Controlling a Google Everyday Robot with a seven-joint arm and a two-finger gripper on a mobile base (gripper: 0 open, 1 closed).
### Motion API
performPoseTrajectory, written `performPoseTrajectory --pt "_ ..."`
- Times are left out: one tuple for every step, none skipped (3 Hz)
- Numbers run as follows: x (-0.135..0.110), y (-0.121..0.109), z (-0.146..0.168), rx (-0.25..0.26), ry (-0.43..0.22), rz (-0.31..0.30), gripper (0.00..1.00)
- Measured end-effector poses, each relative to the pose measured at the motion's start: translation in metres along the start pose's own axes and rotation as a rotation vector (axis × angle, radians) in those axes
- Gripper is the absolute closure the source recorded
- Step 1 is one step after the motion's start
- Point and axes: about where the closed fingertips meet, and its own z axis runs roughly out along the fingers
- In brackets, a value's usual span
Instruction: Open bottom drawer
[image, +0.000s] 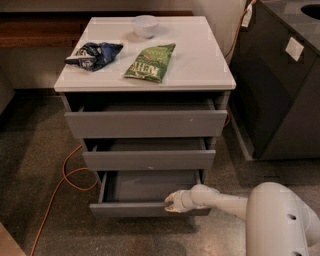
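Observation:
My gripper should lift clear because it is on top of the bottom drawer's front edge (157, 205). It should then reach inside behind that front (172, 188) and pull the drawer further out.
The bottom drawer (131, 209) of the white-topped cabinet (200, 65) is pulled well out, and its grey inside (150, 186) shows. My gripper (171, 202) sits at the top edge of its front, right of centre, at the end of my white arm (220, 198) reaching in from the lower right. The middle drawer (149, 160) and the top drawer (145, 123) stand slightly open above it.
On the cabinet top lie a green snack bag (151, 62), a dark blue bag (94, 54) and a white bowl (145, 25). An orange cable (60, 187) runs over the floor at the left. A dark grey counter unit (280, 85) stands at the right.

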Motion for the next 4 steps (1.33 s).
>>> performPoseTrajectory --pt "-0.018 -0.001 -0.012 0.027 -0.018 0.017 0.13" --pt "-0.043 -0.010 -0.027 0.061 -0.047 0.041 0.00" --pt "-0.058 -0.023 -0.040 0.080 -0.074 0.076 0.21" --pt "-0.055 -0.034 -0.043 0.086 -0.087 0.106 0.44"
